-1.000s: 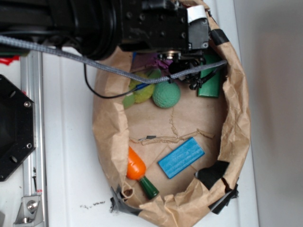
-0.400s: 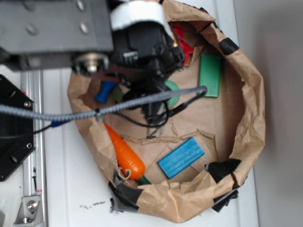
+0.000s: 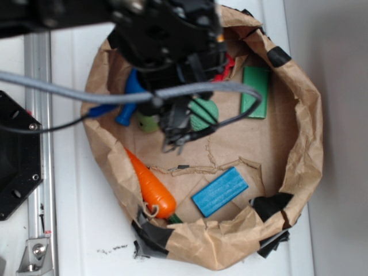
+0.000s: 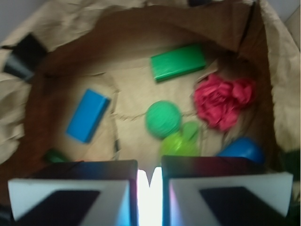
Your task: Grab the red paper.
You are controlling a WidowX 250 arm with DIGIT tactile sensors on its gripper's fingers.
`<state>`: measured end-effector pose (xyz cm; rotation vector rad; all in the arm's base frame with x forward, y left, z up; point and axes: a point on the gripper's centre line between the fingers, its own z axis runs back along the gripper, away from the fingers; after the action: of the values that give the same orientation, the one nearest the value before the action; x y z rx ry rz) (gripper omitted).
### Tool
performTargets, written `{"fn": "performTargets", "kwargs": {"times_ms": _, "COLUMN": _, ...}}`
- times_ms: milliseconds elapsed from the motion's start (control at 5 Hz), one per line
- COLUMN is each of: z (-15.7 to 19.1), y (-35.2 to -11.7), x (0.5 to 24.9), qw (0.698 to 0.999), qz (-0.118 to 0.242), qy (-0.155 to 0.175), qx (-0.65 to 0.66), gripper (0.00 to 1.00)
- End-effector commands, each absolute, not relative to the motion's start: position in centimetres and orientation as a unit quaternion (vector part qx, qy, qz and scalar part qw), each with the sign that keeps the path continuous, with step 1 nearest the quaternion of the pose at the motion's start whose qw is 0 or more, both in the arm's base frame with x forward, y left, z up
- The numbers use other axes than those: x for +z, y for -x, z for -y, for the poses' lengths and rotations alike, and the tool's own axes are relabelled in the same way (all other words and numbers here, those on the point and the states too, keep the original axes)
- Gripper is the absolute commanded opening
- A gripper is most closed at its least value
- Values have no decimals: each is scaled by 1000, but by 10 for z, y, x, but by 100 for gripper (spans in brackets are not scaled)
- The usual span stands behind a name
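Observation:
The gripper's closed fingers hang beside the lime-green piece, short of the red paper, so the robot should open them and place them on both sides of the red paper before closing.
The red paper is a wrinkly red wad lying inside the brown paper bag, near its far wall. In the exterior view only a sliver of the red paper shows past the arm. My gripper hangs above the bag floor beside the green ball, short of the paper and apart from it. In the wrist view the gripper has its fingers close together with nothing between them; the red paper sits ahead and to the right.
Inside the bag lie a green ball, a green block, a blue block, an orange carrot, a blue toy and a lime-green piece. The bag walls rise all around.
The arm has swung over the bag and its wrist now hides most of the red paper. The bag's left wall was pushed outward and more of the carrot now shows.

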<state>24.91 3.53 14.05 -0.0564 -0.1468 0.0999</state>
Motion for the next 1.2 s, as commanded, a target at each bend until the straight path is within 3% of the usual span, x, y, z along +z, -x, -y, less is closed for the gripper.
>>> {"fn": "performTargets", "kwargs": {"times_ms": 0, "z": -72, "y": -269, "x": 130, "qw": 976, "qz": 177, "qy": -39, "qx": 123, "gripper": 100}}
{"fn": "performTargets", "kwargs": {"times_ms": 200, "z": -73, "y": -269, "x": 113, "qw": 962, "qz": 202, "qy": -92, "qx": 161, "gripper": 100}}
{"fn": "performTargets", "kwargs": {"times_ms": 600, "z": -94, "y": -268, "x": 107, "qw": 955, "qz": 204, "qy": -99, "qx": 193, "gripper": 100}}
{"fn": "performTargets", "kwargs": {"times_ms": 1000, "z": -96, "y": -280, "x": 88, "qw": 960, "qz": 200, "qy": -76, "qx": 181, "gripper": 100}}
